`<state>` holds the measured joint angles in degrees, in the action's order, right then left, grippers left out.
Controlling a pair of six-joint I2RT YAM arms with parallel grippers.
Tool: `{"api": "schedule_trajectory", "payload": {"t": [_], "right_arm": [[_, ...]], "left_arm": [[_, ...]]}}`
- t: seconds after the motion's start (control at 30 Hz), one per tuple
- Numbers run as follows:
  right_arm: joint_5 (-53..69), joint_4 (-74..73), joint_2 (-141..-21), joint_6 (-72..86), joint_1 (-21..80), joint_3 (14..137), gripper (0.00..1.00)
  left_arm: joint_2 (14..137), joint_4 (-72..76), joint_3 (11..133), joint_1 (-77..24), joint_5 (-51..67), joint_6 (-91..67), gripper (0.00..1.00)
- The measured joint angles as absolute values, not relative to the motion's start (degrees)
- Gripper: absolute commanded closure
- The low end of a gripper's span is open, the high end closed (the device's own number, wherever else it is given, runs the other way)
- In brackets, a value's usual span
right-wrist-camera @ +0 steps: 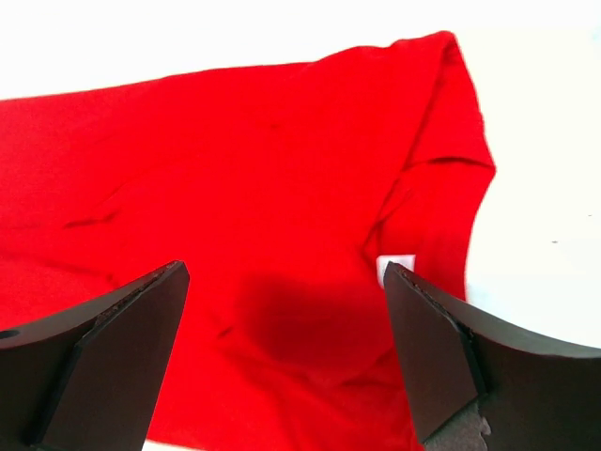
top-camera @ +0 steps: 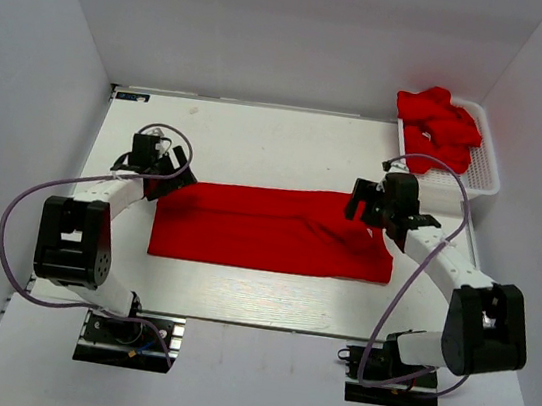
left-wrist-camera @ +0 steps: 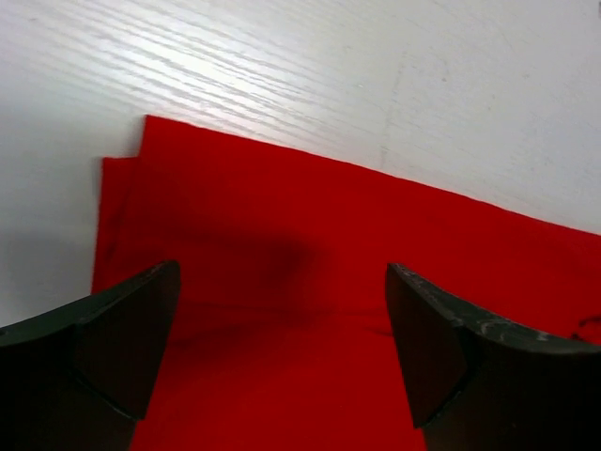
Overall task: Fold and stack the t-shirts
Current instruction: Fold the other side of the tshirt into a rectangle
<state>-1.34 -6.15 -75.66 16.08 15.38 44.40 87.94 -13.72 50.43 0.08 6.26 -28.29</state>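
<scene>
A crease (top-camera: 324, 230) runs at a slant across the red t-shirt near its label end, so my right gripper should flatten the cloth (top-camera: 314, 254) toward the front edge before both grippers turn it.
A red t-shirt (top-camera: 267, 228) lies flat on the white table, folded into a long band running left to right. My left gripper (top-camera: 176, 178) hovers open over its far left corner; the left wrist view shows the cloth (left-wrist-camera: 310, 282) between the spread fingers. My right gripper (top-camera: 367, 204) hovers open over the far right end; the right wrist view shows the cloth (right-wrist-camera: 282, 188) with a small white label (right-wrist-camera: 399, 263) near the right finger. More red t-shirts (top-camera: 438, 126) lie crumpled in the basket at the back right.
A white plastic mesh basket (top-camera: 482, 172) stands at the table's back right corner. Bare table (top-camera: 259, 141) lies behind the shirt and a strip in front of it. White walls enclose the table on three sides.
</scene>
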Motion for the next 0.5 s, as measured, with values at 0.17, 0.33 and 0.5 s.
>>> {"api": "schedule_trajectory", "payload": {"t": [0.17,0.33,0.5], "right_arm": [[-3.7,-7.6,-82.5,17.3,15.2,48.3,0.12],[-4.1,-9.0,-86.3,18.7,15.1,48.6,0.16],[-4.3,-10.0,-88.4,19.6,15.0,48.6,0.39]], "left_arm": [[90.6,-11.5,50.9,-1.1,9.4,-27.4,0.0],[91.7,-11.6,51.4,-1.6,10.2,-27.0,0.0],[91.7,-11.8,51.6,-1.9,10.2,-26.7,0.0]]}}
